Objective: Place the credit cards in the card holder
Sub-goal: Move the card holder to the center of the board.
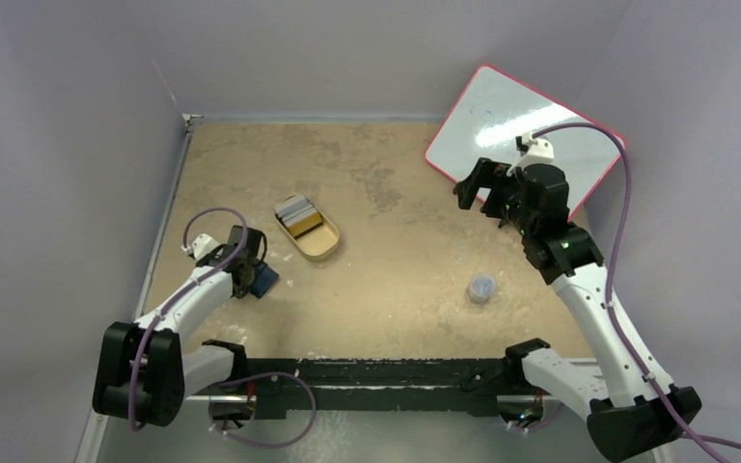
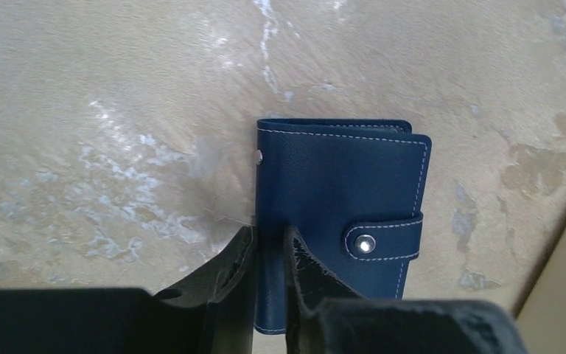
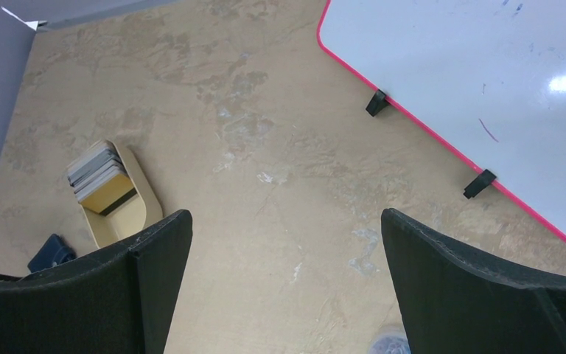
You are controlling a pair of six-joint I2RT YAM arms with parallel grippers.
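The card holder (image 1: pixel 265 281) is a long way from the robot's right gripper, so the left gripper should put it down near the table's middle (image 1: pixel 356 294) for the right gripper to pick up.
The card holder (image 2: pixel 339 184) is a dark navy wallet, folded shut with its strap snapped, low over the tan tabletop. My left gripper (image 2: pixel 269 247) is shut on the wallet's left edge, which sits pinched between the two fingers. From above, the left gripper (image 1: pixel 248 272) and the wallet (image 1: pixel 266 281) are at the table's left. The credit cards (image 1: pixel 298 216), grey, black and gold, lie stacked in a tan oval tray (image 1: pixel 326 249). They also show in the right wrist view (image 3: pixel 97 171). My right gripper (image 1: pixel 479 185) is wide open and empty, high above the table (image 3: pixel 286 221).
A whiteboard (image 1: pixel 526 121) with a pink rim leans at the back right. A small clear cup (image 1: pixel 481 285) stands right of centre. Grey walls close the table at the left and back. The arm bases sit along the near edge.
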